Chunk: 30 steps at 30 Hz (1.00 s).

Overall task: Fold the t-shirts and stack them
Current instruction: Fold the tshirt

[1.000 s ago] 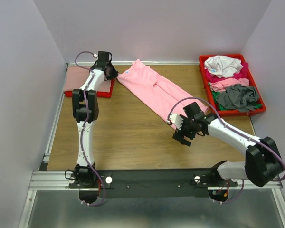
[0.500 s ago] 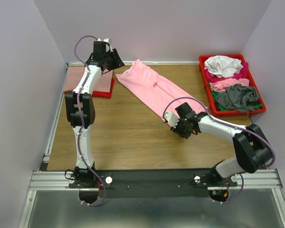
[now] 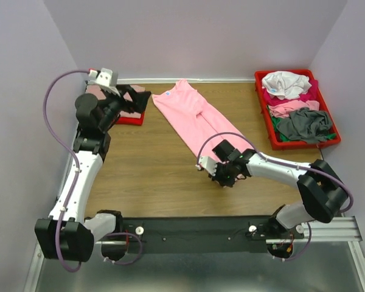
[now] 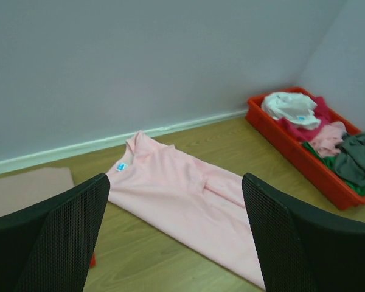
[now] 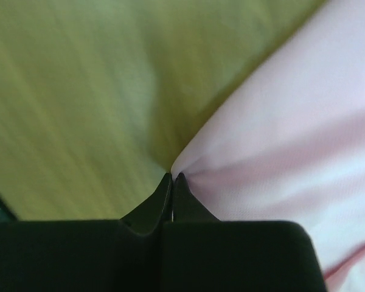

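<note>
The light pink t-shirt (image 3: 193, 120) is lying at an angle, so my right gripper needs to swing the t-shirt's bottom corner (image 5: 198, 164) straight first. My left gripper will then take that corner for the fold.
A light pink t-shirt (image 3: 194, 118) with a small blue neck label lies folded lengthwise, running diagonally across the wooden table. My right gripper (image 3: 212, 165) sits at its near end, shut on the bottom corner. In the right wrist view the cloth (image 5: 292, 140) puckers into the closed tips of the gripper (image 5: 172, 177). My left gripper (image 3: 140, 99) hangs wide open at the back left, apart from the shirt and holding nothing. Its wrist view looks between its open fingers (image 4: 175, 182) across the pink t-shirt (image 4: 182, 201). A folded salmon t-shirt (image 4: 24, 191) lies at the far left.
A red bin (image 3: 263, 104) at the back right holds several crumpled t-shirts: white (image 3: 286, 82), magenta (image 3: 272, 97), salmon (image 3: 292, 107), grey (image 3: 304, 123). A flat red tray (image 3: 129, 118) under the salmon shirt sits back left. Walls close the back and both sides.
The left gripper let go near the shirt's collar, opened wide and drew back to the left. The right gripper moved left to the shirt's near corner and shut on it.
</note>
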Each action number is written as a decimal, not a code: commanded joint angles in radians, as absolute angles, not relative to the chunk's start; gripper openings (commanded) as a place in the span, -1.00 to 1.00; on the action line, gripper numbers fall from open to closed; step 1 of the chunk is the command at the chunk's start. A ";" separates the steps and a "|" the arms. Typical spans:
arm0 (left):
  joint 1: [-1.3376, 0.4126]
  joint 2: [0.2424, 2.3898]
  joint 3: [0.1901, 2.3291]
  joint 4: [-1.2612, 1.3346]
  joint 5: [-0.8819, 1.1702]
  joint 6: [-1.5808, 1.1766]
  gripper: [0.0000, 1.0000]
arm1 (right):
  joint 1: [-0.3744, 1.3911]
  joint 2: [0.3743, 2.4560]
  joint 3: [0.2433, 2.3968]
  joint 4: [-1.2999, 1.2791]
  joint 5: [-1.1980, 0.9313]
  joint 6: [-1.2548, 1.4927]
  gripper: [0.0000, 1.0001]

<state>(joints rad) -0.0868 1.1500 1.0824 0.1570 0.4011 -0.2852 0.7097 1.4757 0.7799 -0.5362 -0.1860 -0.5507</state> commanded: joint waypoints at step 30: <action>-0.426 0.857 0.698 0.356 0.646 0.067 0.74 | 0.600 1.249 0.997 -0.776 -0.525 -0.830 0.97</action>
<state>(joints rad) -0.3511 0.8524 0.7219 0.3538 0.6891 -0.0414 0.7204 1.3857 1.0843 -0.7410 -0.5381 -0.7349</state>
